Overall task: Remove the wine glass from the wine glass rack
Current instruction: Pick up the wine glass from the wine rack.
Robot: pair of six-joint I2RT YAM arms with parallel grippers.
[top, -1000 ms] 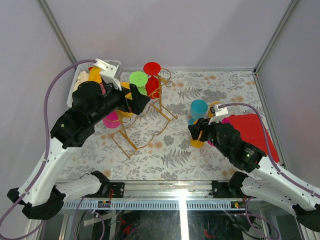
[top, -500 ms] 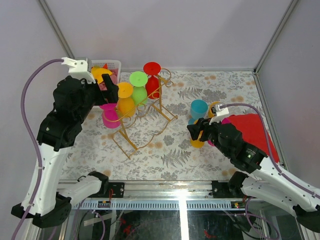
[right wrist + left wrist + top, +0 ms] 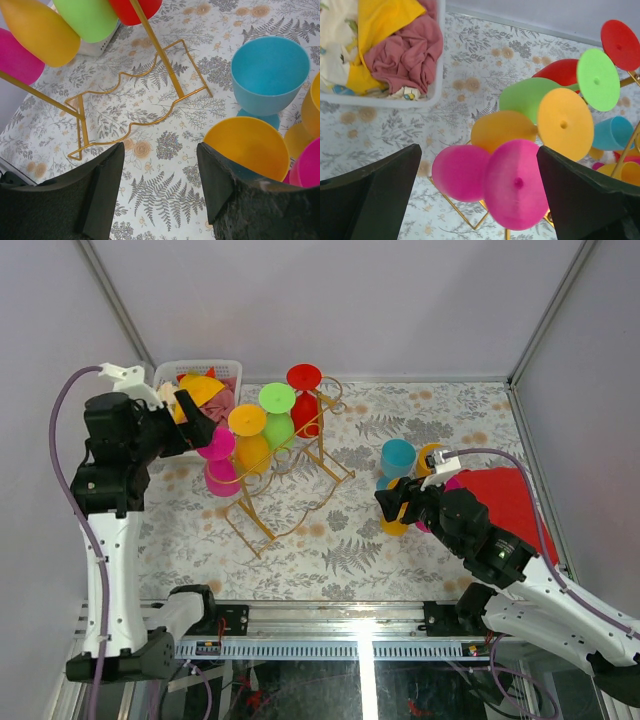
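Observation:
The pink glass (image 3: 459, 173) is hanging outermost, and its round base faces my open left gripper. I should keep going in until my fingers are on both sides of the pink glass's base (image 3: 515, 186), and then close them.
The gold wire wine glass rack (image 3: 290, 505) stands left of centre; it also shows in the right wrist view (image 3: 150, 115). Several plastic wine glasses hang from it upside down: pink (image 3: 220, 462), orange (image 3: 248, 437), green (image 3: 277, 412) and red (image 3: 304, 395). My left gripper (image 3: 190, 412) is open, raised left of the rack. In the left wrist view the pink glass (image 3: 512, 182) sits between its open fingers (image 3: 375, 192), untouched. My right gripper (image 3: 392, 502) is open and empty over the table (image 3: 165, 200), beside an upright orange glass (image 3: 247, 147).
A white basket (image 3: 200, 375) of cloths stands at the back left, also in the left wrist view (image 3: 385, 95). Upright glasses cluster right of centre: blue (image 3: 397, 458), orange (image 3: 430, 455) and pink (image 3: 307, 170). A red cloth (image 3: 505, 495) lies at the right.
My left arm has moved to the left and come down; its gripper now sits near the pink glass. The right arm has barely moved.

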